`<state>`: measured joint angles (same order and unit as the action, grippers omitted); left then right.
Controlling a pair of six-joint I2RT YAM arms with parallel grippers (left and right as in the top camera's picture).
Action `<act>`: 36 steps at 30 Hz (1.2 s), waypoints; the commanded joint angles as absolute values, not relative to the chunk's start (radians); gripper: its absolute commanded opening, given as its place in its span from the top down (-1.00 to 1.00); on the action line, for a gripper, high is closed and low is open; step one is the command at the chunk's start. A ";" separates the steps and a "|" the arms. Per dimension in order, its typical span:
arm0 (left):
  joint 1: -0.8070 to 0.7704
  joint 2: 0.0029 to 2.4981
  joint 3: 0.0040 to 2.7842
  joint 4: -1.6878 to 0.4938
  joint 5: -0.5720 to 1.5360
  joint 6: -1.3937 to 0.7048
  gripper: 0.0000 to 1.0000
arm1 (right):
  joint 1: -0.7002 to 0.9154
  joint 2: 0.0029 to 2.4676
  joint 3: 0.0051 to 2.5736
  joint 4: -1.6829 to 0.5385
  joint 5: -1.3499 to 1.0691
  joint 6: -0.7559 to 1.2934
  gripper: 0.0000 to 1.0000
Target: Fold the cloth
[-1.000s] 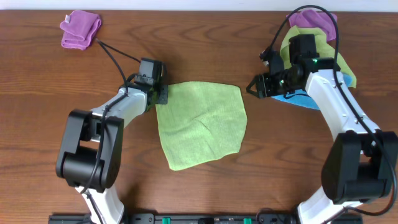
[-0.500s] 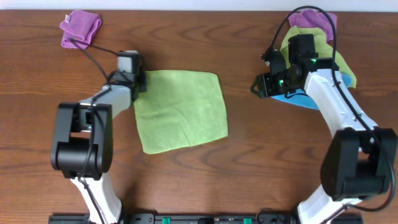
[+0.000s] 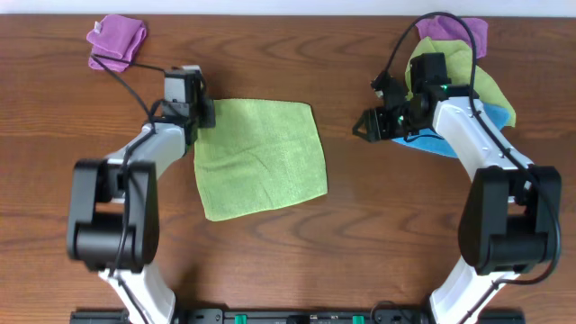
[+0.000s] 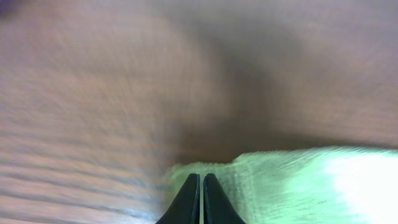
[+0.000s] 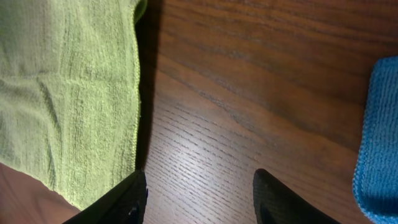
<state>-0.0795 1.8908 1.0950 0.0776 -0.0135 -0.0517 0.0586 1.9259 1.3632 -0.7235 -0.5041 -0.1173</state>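
Note:
Creases cross the light green cloth [image 3: 238,160] while my left gripper is at its far corner. So I should come back, press on its middle [image 3: 277,169] and pull it closer.
A light green cloth [image 3: 261,157] lies flat and spread out on the wooden table, left of centre. My left gripper [image 3: 200,112] is at its far left corner. In the left wrist view the fingers [image 4: 201,180] are pressed together with the cloth's edge [image 4: 298,180] at their tips. My right gripper [image 3: 364,126] is open and empty over bare wood, well right of the cloth. In the right wrist view its fingers [image 5: 199,186] are spread apart, with the green cloth [image 5: 74,93] to their left.
A purple cloth [image 3: 117,40] lies at the far left corner. A pile of purple, green and blue cloths [image 3: 468,81] lies at the far right under my right arm; its blue edge shows in the right wrist view [image 5: 379,143].
The left gripper dragged the green cloth left and toward the far edge, most of it in the first half second. The right gripper edged slightly left.

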 commanded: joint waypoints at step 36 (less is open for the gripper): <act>-0.477 1.795 1.075 -0.338 0.191 -0.428 0.88 | 0.108 2.130 1.375 -0.331 -0.955 0.126 -0.13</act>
